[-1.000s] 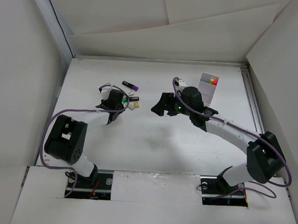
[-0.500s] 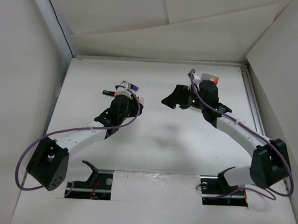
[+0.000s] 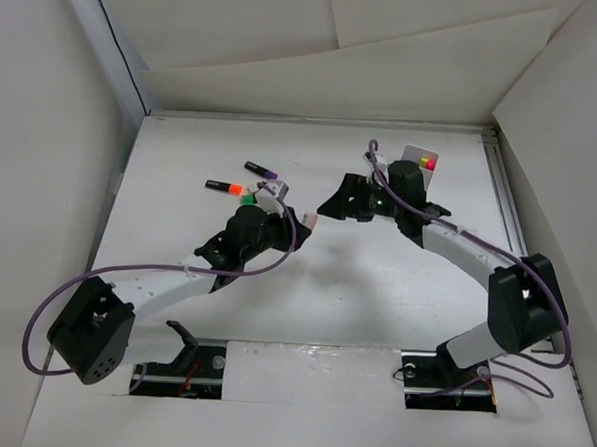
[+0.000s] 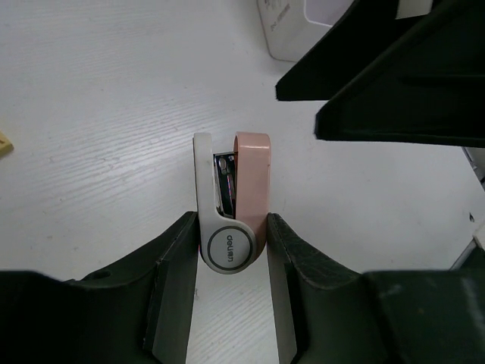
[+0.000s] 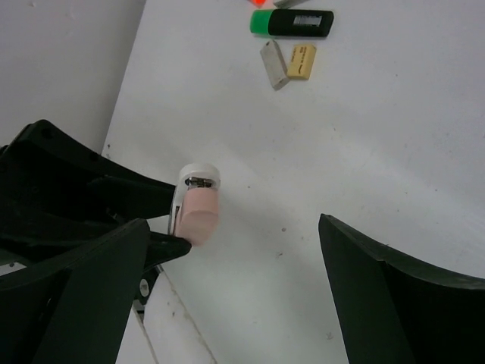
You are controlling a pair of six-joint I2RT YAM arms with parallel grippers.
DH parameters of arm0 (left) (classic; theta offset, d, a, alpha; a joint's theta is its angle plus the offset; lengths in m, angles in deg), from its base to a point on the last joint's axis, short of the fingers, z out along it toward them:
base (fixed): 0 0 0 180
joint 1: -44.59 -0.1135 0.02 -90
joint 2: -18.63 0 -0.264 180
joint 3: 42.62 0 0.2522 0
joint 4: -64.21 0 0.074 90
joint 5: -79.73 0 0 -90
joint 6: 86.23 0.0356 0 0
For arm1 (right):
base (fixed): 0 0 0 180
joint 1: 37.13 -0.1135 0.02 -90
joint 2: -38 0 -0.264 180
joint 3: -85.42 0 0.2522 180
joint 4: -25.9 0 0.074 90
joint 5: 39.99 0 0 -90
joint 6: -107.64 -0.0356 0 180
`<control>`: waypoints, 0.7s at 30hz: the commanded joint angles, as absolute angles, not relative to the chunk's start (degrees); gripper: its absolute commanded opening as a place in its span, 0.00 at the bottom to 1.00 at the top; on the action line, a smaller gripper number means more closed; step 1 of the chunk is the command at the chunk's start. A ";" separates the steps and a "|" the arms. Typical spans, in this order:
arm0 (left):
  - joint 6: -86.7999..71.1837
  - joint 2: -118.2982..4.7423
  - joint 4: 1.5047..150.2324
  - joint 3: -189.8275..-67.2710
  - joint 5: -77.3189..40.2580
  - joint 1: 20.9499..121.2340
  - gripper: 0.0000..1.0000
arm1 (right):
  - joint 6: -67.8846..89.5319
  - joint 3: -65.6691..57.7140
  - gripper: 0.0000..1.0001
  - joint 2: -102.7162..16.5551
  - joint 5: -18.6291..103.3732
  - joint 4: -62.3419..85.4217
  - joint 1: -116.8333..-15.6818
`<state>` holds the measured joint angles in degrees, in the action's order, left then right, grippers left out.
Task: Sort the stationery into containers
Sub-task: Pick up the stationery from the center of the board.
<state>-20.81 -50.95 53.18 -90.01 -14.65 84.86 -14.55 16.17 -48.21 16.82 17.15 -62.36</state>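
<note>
I should take the stapler's loose end (image 3: 310,220) with my right gripper before I open my left gripper, because the compartment box (image 3: 416,155) is behind my right gripper and far from my left gripper.
My left gripper (image 3: 300,225) is shut on a small pink and white stapler (image 4: 231,199), gripping its hinge end, with the pink end pointing at the right gripper. My right gripper (image 3: 335,203) is open and empty, just beyond the stapler's tip; in its wrist view the stapler (image 5: 198,208) sits near its left finger. Black markers lie at the back left: a purple-ended one (image 3: 260,169), an orange-ended one (image 3: 221,186) and a green-ended one (image 5: 292,23). The white compartment box (image 3: 419,168) stands behind the right gripper and shows in the left wrist view (image 4: 292,30).
A tan eraser (image 5: 301,61) and a small grey piece (image 5: 273,64) lie beside the green marker. White walls enclose the table on the left, back and right. The right arm's black fingers (image 4: 394,98) fill the upper right of the left wrist view.
My left gripper has left the pile and moved right and nearer with the stapler, towards the right gripper. The right gripper has moved only a little.
</note>
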 commanded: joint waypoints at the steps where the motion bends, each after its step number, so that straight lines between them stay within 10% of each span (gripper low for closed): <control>1: -19.17 -48.34 46.78 -89.51 -18.88 84.67 0.01 | -16.46 15.05 0.99 -49.00 14.34 22.93 -63.41; 9: -18.64 -48.87 45.10 -88.99 -21.96 84.67 0.01 | -19.01 16.90 0.94 -52.16 12.58 28.21 -66.57; 21: -17.59 -52.04 44.57 -90.04 -22.57 84.67 0.01 | -20.77 17.43 0.49 -55.69 11.51 31.38 -67.10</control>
